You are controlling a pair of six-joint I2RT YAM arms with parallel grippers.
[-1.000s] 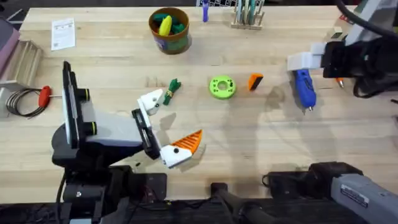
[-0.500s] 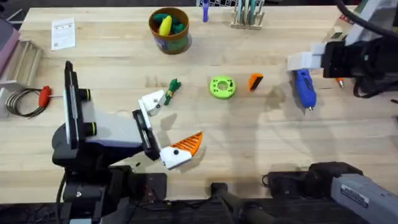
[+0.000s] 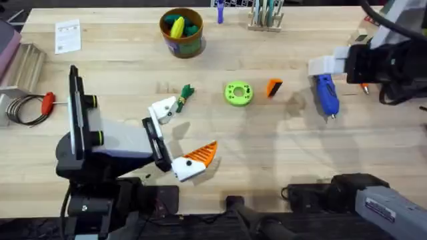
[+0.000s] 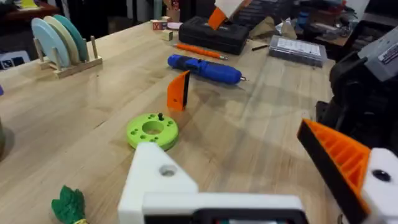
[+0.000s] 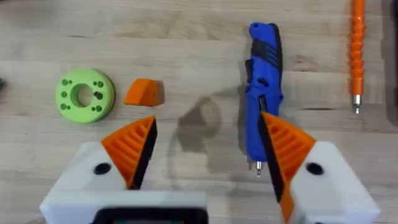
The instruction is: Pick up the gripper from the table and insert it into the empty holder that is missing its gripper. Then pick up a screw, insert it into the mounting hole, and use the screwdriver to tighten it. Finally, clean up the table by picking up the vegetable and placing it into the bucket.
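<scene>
The orange gripper tip [image 3: 274, 87] will stay in place unscrewed when I push it in, because the white holder [image 3: 164, 109] matches the finger that carries an orange pad.
The orange gripper tip [image 3: 273, 87] [image 4: 179, 91] [image 5: 144, 93] lies on the table between the lime-green disc [image 3: 238, 93] and the blue screwdriver [image 3: 326, 95] [image 5: 263, 68]. A small dark screw [image 4: 160, 116] stands on the disc. My left gripper [image 3: 189, 127] [image 4: 230, 149] rests open low over the table; one finger carries an orange pad [image 3: 200, 155], the other is the bare white holder [image 3: 163, 108] [image 4: 158, 180]. The dark-green vegetable [image 3: 185, 93] [image 4: 67, 204] lies just beyond the holder. My right gripper [image 5: 208, 124] [image 3: 330, 65] hovers open above the screwdriver's rear end. The bucket [image 3: 181, 40] stands at the back.
Yellow toy corn [image 3: 176, 27] and other green toys sit in the bucket. A thin orange-handled tool [image 5: 357, 50] lies right of the screwdriver. A red-handled tool [image 3: 47, 102] with cable lies far left. A disc rack [image 3: 265, 15] stands at the back, a black case [image 4: 217, 34] at the far right.
</scene>
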